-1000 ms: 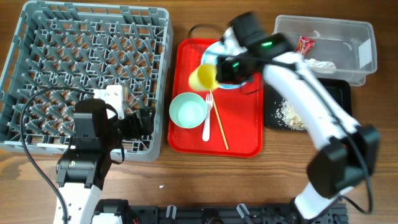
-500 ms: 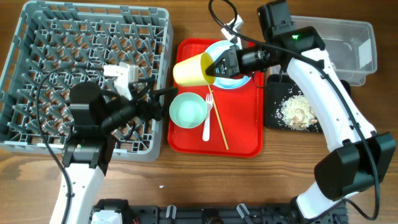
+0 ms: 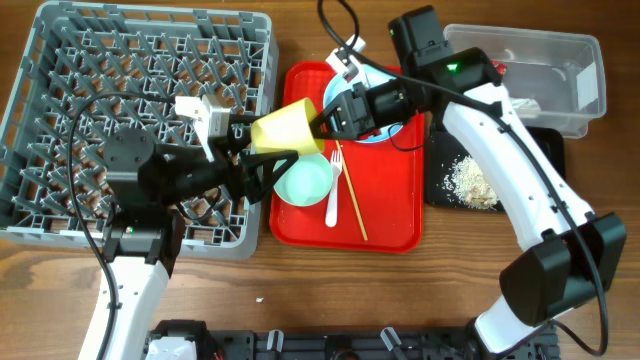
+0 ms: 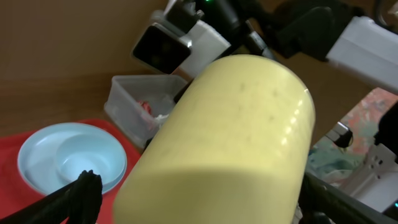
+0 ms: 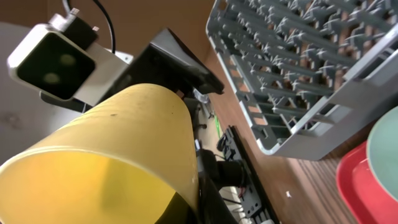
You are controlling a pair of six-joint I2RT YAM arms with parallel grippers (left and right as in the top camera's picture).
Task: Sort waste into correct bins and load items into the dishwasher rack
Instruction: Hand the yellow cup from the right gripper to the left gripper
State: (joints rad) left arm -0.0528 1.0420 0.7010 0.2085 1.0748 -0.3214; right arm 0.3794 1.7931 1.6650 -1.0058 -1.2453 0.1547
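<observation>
I should use my left gripper to take the yellow cup (image 3: 311, 121) by its base (image 3: 262, 134) and put it opening-down in the dishwasher rack, because my right gripper is holding the cup by its rim.
The yellow cup (image 3: 288, 128) lies on its side in the air between the grey dishwasher rack (image 3: 60, 60) and the red tray (image 3: 390, 232). My right gripper (image 3: 328, 120) is shut on its rim; in the right wrist view the cup (image 5: 118, 155) fills the lower left over my gripper (image 5: 211, 199). My left gripper (image 3: 266, 148) is open, a jaw on each side of the cup's base (image 4: 230, 137), with a gap showing at the left finger (image 4: 81, 194). The green bowl (image 3: 303, 178), white fork (image 3: 335, 185) and chopsticks (image 3: 355, 205) lie on the tray. The blue plate and bowl (image 4: 68, 158) sit at its back.
The clear tub (image 3: 530, 50) stands at the back right, holding the red wrapper (image 4: 144, 107) and white napkin (image 4: 163, 102). The black tray (image 3: 548, 150) in front of it holds beige food scraps (image 3: 470, 182). My right arm spans the tray's back half.
My right gripper has carried the yellow cup left, off the tray toward the rack. My left arm has swung right to meet it, and its open jaws now flank the cup.
</observation>
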